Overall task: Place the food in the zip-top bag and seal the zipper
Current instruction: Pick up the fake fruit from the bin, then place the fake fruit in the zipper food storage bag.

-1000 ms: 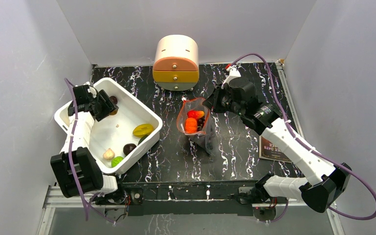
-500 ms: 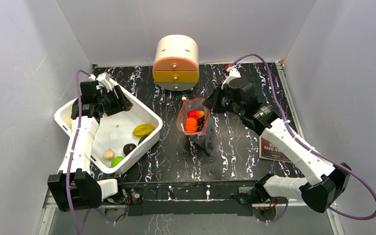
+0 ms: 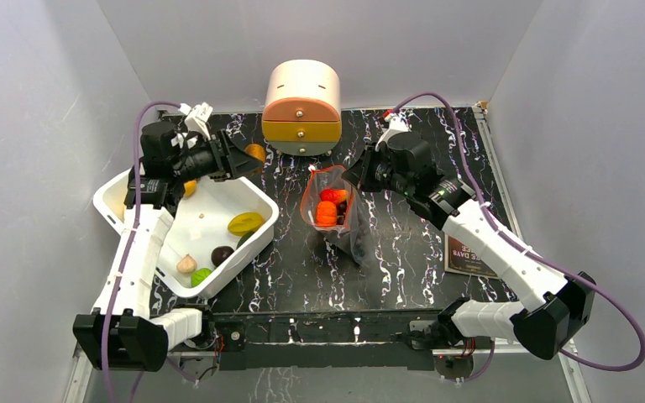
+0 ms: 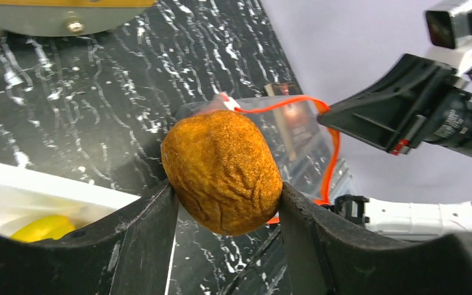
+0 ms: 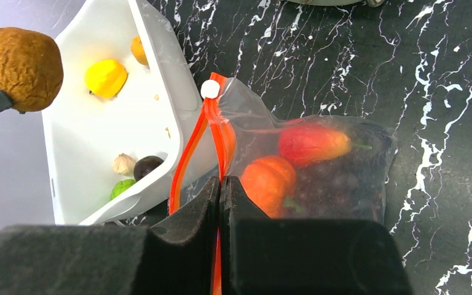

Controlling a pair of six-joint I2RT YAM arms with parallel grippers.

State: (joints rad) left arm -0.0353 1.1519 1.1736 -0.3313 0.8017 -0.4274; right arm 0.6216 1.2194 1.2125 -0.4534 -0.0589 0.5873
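My right gripper holds the zip-top bag's opening wide open. My left gripper should go toward it next and release the brown food inside, beside the orange pumpkin.
My left gripper is shut on a brown wrinkled piece of food, held in the air above the dark counter between the white tub and the drawer cabinet, left of the zip-top bag. The bag stands mid-counter with its mouth open. My right gripper is shut on its red-orange zipper strip; the white slider tab sits at the strip's far end. Inside the bag lie an orange pumpkin, a red piece and dark grapes.
The white tub at left holds several pieces: yellow-green, dark, pale, green. A small drawer cabinet stands at the back. A printed card lies at right.
The left arm rose out of the tub with the brown piece and swung right toward the bag. The right gripper shifted slightly, still pinching the bag's rim.
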